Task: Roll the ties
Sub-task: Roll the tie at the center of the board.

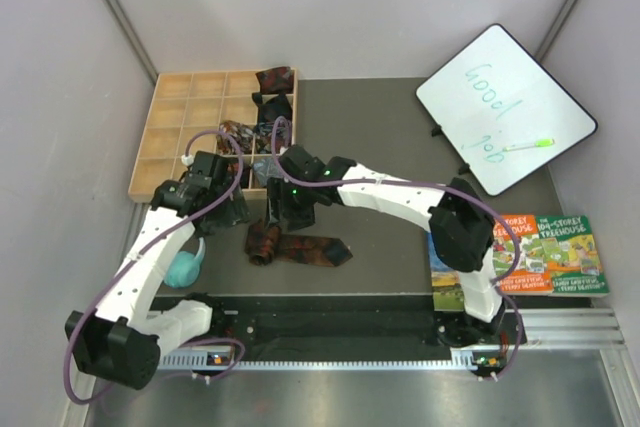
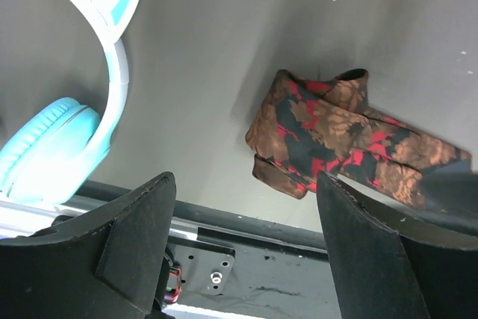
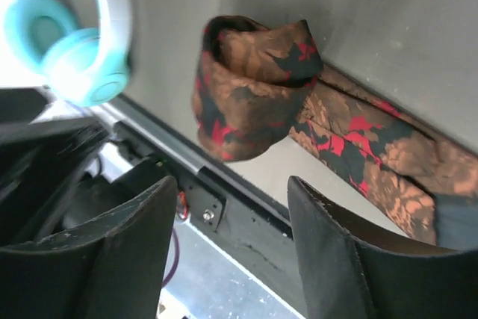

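Note:
Next, I pinch the bundle [image 1: 264, 244] with my right gripper and pull it toward the tie's tail, because the tie's bundle [image 3: 250, 98] gapes loosely beside its flat tail and my left gripper is off to the side.
A brown-black tie with red and rust print [image 1: 300, 246] lies on the dark mat near the front rail. Its left end is loosely rolled into a bundle [image 3: 250, 87], and the rest trails flat to the right [image 3: 373, 162]. My right gripper [image 1: 290, 212] hovers just above the bundle, open [image 3: 231, 183], with nothing between its fingers. My left gripper [image 1: 225, 209] stands open to the left of the tie [image 2: 328, 136], its jaws wide apart [image 2: 245, 181] and empty. Small rolled ties [image 1: 275, 92] sit in the compartments of the wooden tray [image 1: 190, 107].
Teal cat-ear headphones [image 1: 185, 267] lie left of the tie, close to the left arm. A whiteboard [image 1: 505, 107] with a green marker [image 1: 528, 146] leans at the back right. Two books [image 1: 520, 252] lie at the right. The front rail [image 1: 340, 322] runs just below the tie.

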Controlling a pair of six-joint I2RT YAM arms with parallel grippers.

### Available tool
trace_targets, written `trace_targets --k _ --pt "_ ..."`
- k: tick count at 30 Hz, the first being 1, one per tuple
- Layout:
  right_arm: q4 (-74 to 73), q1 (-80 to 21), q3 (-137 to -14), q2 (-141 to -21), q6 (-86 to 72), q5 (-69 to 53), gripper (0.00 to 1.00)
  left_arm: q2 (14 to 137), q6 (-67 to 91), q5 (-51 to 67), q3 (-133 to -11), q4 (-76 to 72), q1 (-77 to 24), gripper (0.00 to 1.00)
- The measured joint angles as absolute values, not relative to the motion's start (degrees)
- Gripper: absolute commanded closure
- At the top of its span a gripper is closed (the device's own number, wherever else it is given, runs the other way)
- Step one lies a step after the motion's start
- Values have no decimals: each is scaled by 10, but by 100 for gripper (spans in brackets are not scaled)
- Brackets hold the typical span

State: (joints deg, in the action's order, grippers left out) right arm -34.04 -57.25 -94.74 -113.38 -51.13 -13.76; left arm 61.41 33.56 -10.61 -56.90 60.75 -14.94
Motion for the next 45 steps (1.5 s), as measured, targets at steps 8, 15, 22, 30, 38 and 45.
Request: trace_targets --k 8,15,22,30,38,45 --pt "-366 -585 -962 -1190 -545 -115 41 589 320 -79 -569 601 -115 20" --pt "-359 -588 -999 -1225 -567 -112 44 585 308 -62 -562 594 -95 20" --pt "-347 -595 -1005 -1226 -578 -113 46 570 299 -55 -550 591 -90 21" --pt "-331 -600 -1014 -1260 -591 -126 78 568 299 -48 -542 586 -90 23" --pt "-313 -600 -995 -1260 -597 -131 100 562 302 -38 -539 584 -90 27" --pt "-269 -599 -900 -1212 -597 -129 100 560 308 -26 -533 581 -90 31"
